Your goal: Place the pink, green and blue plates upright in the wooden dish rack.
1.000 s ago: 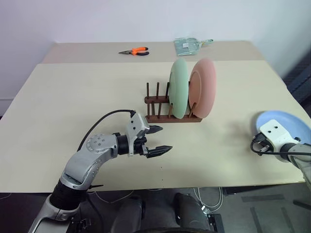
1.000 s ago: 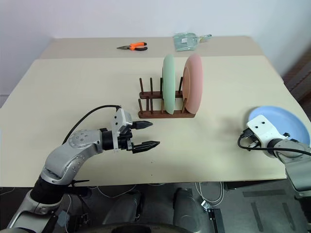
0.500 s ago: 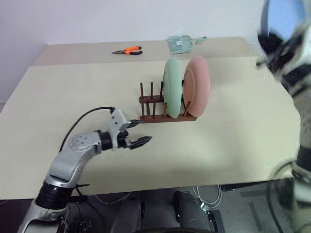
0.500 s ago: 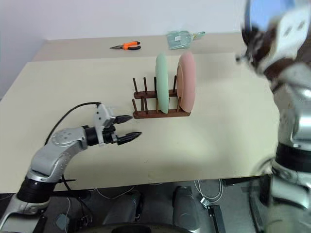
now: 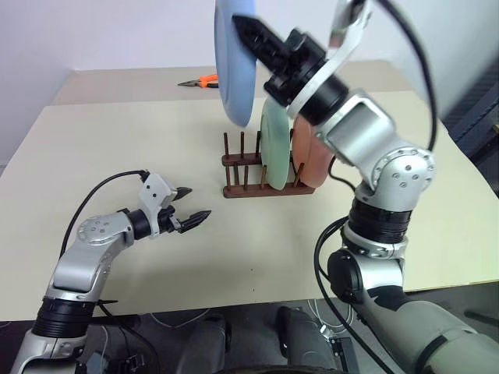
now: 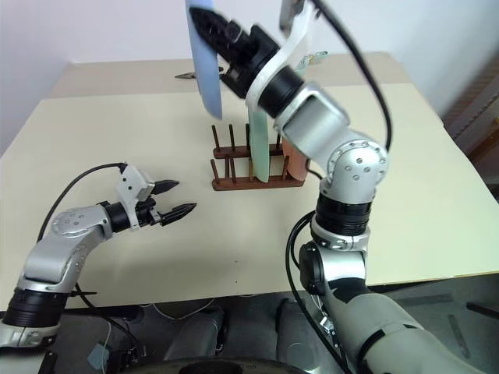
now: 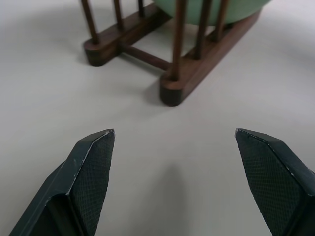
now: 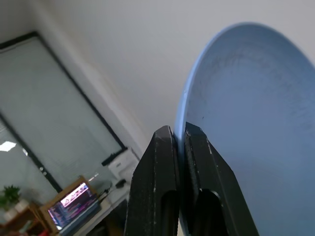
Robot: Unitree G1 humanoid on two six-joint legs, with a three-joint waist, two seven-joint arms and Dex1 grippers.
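Note:
I should keep lowering the blue plate point(image 5: 235, 78) with my right gripper until it stands among the rack's free pegs point(image 5: 242, 160), as it hangs upright in line with them.
The pale green plate point(image 5: 274, 152) and the pink plate point(image 5: 309, 160) stand upright side by side at the right end of the dark wooden dish rack point(image 5: 243, 187). Its left pegs are free. My right gripper point(image 5: 248, 29) is shut on the rim of the blue plate point(image 5: 234, 66) and holds it edge-on, high above the rack's left part. In the right wrist view the fingers point(image 8: 165, 162) pinch that blue plate point(image 8: 246, 108). My left gripper point(image 5: 191, 204) hovers open just over the table, left of the rack, pointing at it. The rack's end point(image 7: 197, 64) lies ahead of its fingers.
Orange-handled pliers point(image 5: 206, 80) lie on the far table behind the blue plate. The cream table point(image 5: 117, 148) spreads wide to the left and front of the rack. My right arm reaches over the rack from the right.
My right arm lifted the blue plate off the table at the right and swung it up and across to above the rack. The left gripper drew back to the left, still open.

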